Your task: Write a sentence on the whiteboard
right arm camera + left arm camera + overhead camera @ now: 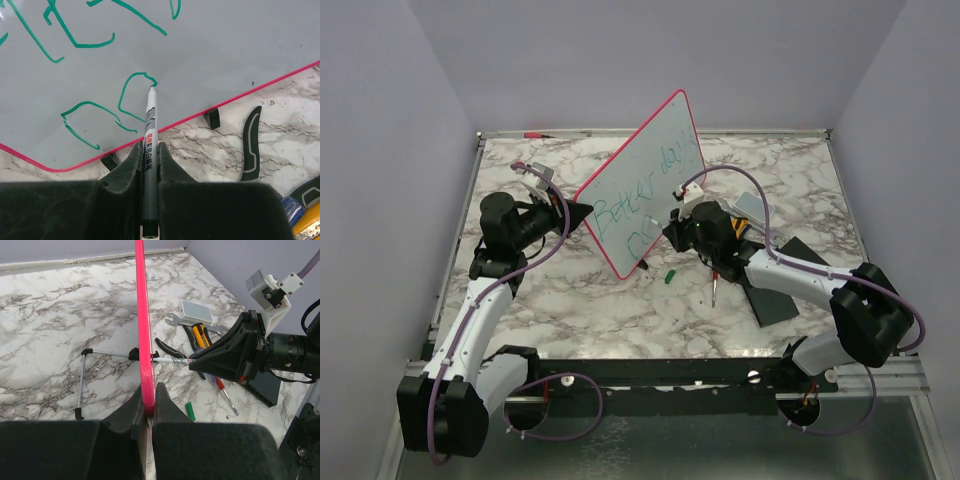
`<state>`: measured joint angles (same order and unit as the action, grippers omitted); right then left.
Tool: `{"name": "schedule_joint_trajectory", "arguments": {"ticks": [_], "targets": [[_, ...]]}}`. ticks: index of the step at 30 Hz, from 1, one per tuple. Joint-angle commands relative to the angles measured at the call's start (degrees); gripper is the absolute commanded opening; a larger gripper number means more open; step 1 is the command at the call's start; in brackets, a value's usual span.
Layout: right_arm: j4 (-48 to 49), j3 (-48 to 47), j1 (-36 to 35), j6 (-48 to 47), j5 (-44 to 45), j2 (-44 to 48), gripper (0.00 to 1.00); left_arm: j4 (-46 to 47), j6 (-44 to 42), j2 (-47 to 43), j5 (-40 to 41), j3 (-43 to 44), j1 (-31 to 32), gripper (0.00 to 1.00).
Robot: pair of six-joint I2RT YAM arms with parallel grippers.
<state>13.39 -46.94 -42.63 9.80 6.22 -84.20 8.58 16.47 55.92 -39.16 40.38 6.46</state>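
The green stroke's upper end (155,82) leaves the loop of the letter open. Next, my right gripper brings the marker back down in a curve to the letter's lower bend (120,107) before it goes on to the next letter.
The whiteboard (645,185), white with a red-pink rim, stands tilted on edge in the middle of the marble table, with green writing on it. My left gripper (582,213) is shut on the board's left rim (145,385). My right gripper (672,228) is shut on a white and grey marker (150,145). The marker's green tip touches the board (225,45) at the end of a green stroke on the lower line. In the left wrist view the marker (172,360) meets the board edge-on. The board's small black feet (213,119) rest near the table.
A green marker cap (670,275) lies on the table below the board. A red-handled screwdriver (716,285), pliers (172,351), a wrench, a white box (196,312) and a black pad (782,280) lie to the right. A metal stand (82,382) lies behind the board.
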Motion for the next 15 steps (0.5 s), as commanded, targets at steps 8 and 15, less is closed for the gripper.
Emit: {"name": "schedule_joint_trajectory", "arguments": {"ticks": [8, 15], "targets": [[-0.45, 0.11, -2.41, -1.15, -7.55, 0.28, 0.01, -10.33, -3.9, 1.23, -2.59, -2.93, 1.01, 0.0], [-1.43, 0.21, -3.48, -1.35, -7.29, 0.66, 0.01, -10.33, -3.83, 1.13, -2.59, -2.88, 1.01, 0.0]]}}
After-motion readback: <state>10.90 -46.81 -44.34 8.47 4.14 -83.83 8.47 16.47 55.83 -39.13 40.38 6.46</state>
